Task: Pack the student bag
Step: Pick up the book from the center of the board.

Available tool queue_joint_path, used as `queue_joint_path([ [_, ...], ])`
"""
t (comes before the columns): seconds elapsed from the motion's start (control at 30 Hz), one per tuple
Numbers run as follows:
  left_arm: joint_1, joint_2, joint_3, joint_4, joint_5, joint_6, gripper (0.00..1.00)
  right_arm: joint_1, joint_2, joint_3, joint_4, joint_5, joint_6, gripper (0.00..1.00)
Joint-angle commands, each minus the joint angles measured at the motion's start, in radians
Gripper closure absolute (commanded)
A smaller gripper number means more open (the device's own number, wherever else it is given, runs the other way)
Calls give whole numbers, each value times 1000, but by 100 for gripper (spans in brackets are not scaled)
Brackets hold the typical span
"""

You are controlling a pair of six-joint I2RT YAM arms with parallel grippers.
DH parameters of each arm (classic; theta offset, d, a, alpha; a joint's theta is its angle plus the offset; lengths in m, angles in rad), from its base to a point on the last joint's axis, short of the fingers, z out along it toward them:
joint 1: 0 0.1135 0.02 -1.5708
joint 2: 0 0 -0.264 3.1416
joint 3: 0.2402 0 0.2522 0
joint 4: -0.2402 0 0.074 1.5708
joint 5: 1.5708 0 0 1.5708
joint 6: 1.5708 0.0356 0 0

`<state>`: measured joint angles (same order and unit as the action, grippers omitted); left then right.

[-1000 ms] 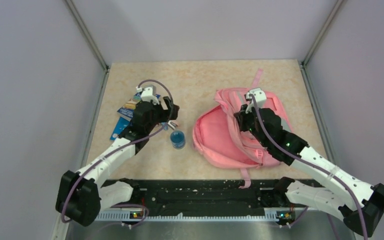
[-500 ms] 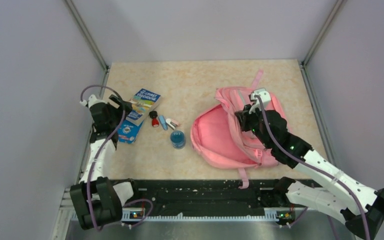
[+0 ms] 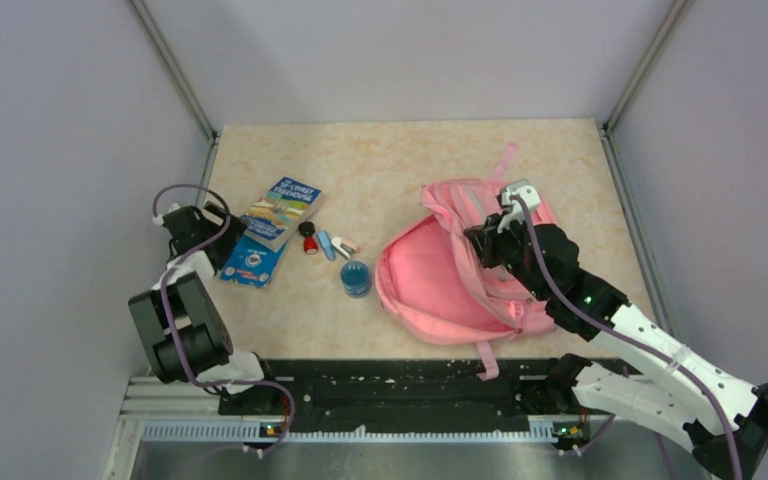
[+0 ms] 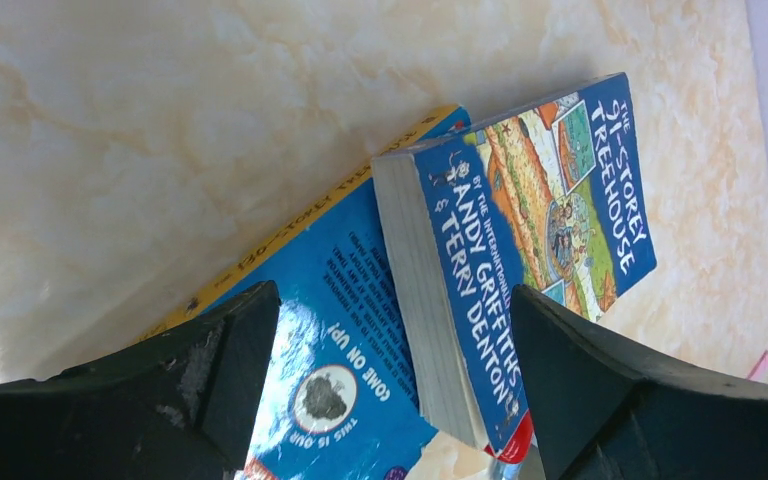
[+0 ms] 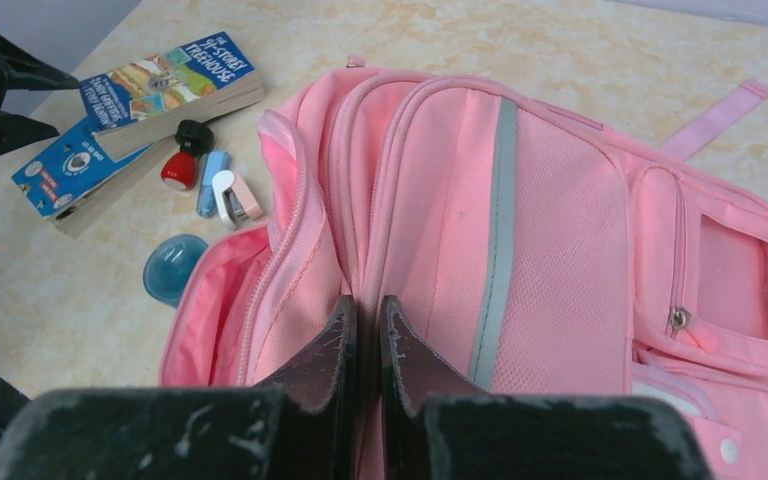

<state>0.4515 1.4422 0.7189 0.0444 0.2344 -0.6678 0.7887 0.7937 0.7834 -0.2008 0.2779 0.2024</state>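
Observation:
I should move my left gripper to that spine (image 3: 253, 210) next until its fingers are on both sides of it, as the top book lies across the lower book with its spine side (image 3: 265, 197) free.
The pink student bag (image 3: 440, 280) lies right of centre, its main compartment open toward the left; it fills the right wrist view (image 5: 560, 210). My right gripper (image 3: 479, 243) is shut on a fold of the bag's fabric by the opening (image 5: 368, 312). Two blue paperback books (image 3: 265, 230) lie stacked at the left. In the left wrist view the "91-Storey Treehouse" book (image 4: 550, 190) lies on top of the other book (image 4: 330, 330). My left gripper (image 3: 215, 228) is open and empty at the books' left edge (image 4: 390, 310), and the books show between its jaws.
Between the books and the bag lie a red-and-black stamp (image 3: 308, 240), a blue eraser (image 3: 325, 244), a pink-and-white item (image 3: 343, 246) and a blue round cup (image 3: 356, 278). Walls close both sides. A black rail (image 3: 390, 385) runs along the near edge.
My left arm has swung left from above the small items to the books' left edge. My right gripper has pulled the bag's opening a little to the left.

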Motion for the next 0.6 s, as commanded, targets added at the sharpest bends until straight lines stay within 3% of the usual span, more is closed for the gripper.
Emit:
queue_joint_path([
  [0.0,27,85,89,80,129,21,11,1,3,75,189,-38,-6,100],
  [0.57,37,310,233,145,207,10,14,0,3,83,152,-34,5,100],
])
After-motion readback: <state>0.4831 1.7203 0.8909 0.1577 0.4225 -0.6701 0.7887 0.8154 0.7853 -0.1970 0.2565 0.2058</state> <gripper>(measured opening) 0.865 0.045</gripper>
